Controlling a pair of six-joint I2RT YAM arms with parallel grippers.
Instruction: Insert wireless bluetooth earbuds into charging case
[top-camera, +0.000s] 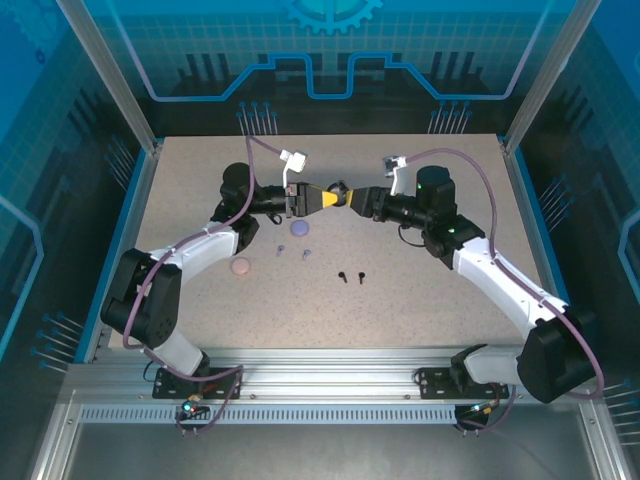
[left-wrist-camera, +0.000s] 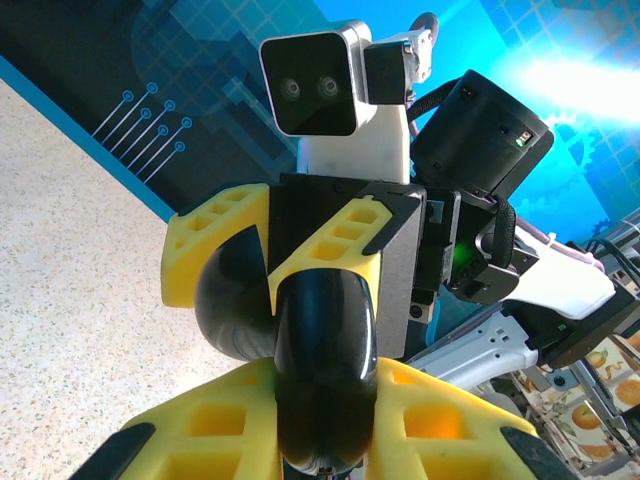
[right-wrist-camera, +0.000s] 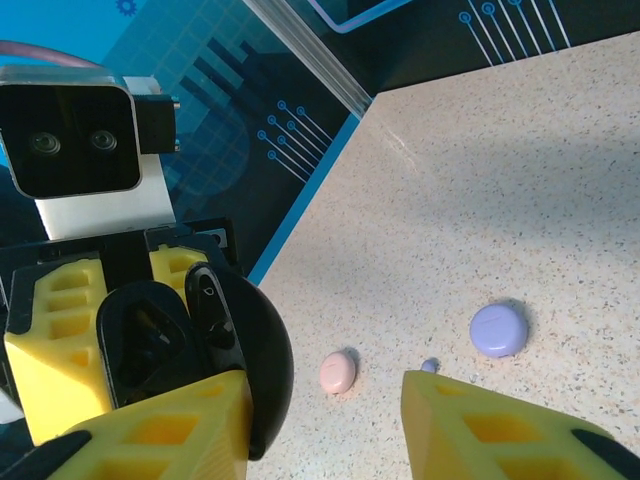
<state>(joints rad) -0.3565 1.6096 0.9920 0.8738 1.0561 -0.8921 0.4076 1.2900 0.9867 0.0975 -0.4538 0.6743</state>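
Note:
The earbud slots (right-wrist-camera: 150, 332) are facing my right gripper, so my right gripper should hold the charging case while my left gripper grips the case's base (left-wrist-camera: 325, 350) again with the earbud slots up.
In the air over the table's far middle, my left gripper (top-camera: 322, 198) (left-wrist-camera: 325, 400) is shut on the base of an open black charging case (left-wrist-camera: 322, 330) (right-wrist-camera: 160, 335). The case's round lid (left-wrist-camera: 228, 300) (right-wrist-camera: 262, 360) swings out toward my right gripper (top-camera: 352, 198) (right-wrist-camera: 320, 430). That gripper is open; one yellow finger (right-wrist-camera: 150, 430) lies against the lid and the other stands well apart. Two black earbuds (top-camera: 351, 275) lie on the table nearer the arms' bases. Two lavender earbuds (top-camera: 292, 252) lie left of them, one in the right wrist view (right-wrist-camera: 429, 366).
A lavender case (top-camera: 298, 228) (right-wrist-camera: 499, 329) lies shut below the grippers, and a pink case (top-camera: 240, 266) (right-wrist-camera: 337, 371) sits further left. Blue walls and metal posts fence the speckled table (top-camera: 420, 290).

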